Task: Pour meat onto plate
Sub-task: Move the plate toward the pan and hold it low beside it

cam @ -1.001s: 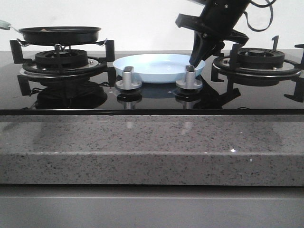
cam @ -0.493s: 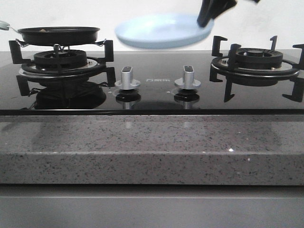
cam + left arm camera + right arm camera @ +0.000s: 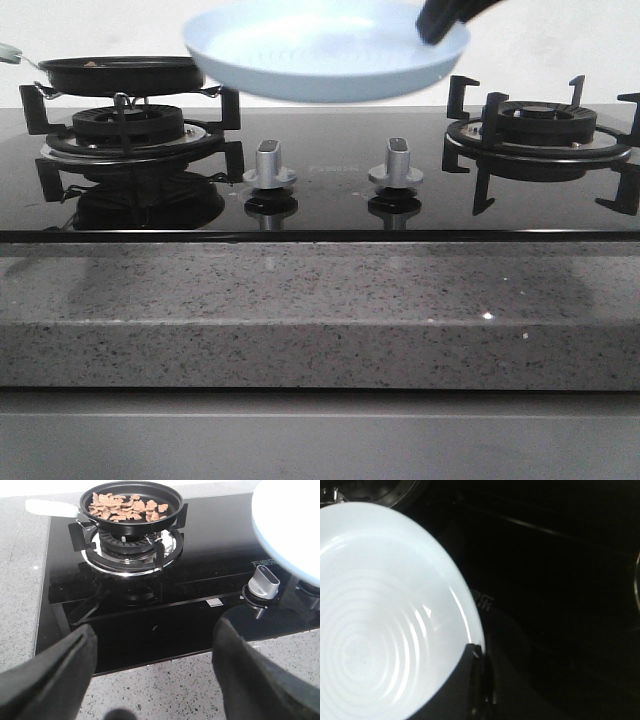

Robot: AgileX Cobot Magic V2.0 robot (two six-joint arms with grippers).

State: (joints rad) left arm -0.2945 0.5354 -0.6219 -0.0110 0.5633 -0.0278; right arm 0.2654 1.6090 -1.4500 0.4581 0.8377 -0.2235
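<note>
The plate (image 3: pixel 325 52) hangs level with the frying pan. My right gripper should bring the plate down over the silver knobs before my left gripper pours the meat.
The pale-blue plate (image 3: pixel 320 55) hangs in the air above the stove's middle, tilted toward me. My right gripper (image 3: pixel 432 30) is shut on its right rim; the right wrist view shows the plate (image 3: pixel 380 620) pinched at its edge by the gripper (image 3: pixel 477 652). The meat (image 3: pixel 127 506) lies heaped in the black frying pan (image 3: pixel 131 520) on the left burner; the pan also shows in the front view (image 3: pixel 120 72). My left gripper (image 3: pixel 155 665) is open and empty over the stove's near edge, apart from the pan. A corner of the plate (image 3: pixel 285 530) shows in the left wrist view.
Two silver knobs (image 3: pixel 270 165) (image 3: pixel 396 163) stand at the front of the black glass cooktop (image 3: pixel 330 205). The right burner grate (image 3: pixel 540 135) is bare. A speckled grey counter edge (image 3: pixel 320 310) runs along the front. A pale handle (image 3: pixel 47 507) sticks out beside the pan.
My right gripper has lifted the plate off the cooktop behind the knobs, then carried it left and nearer the camera. The pan and the meat have not moved.
</note>
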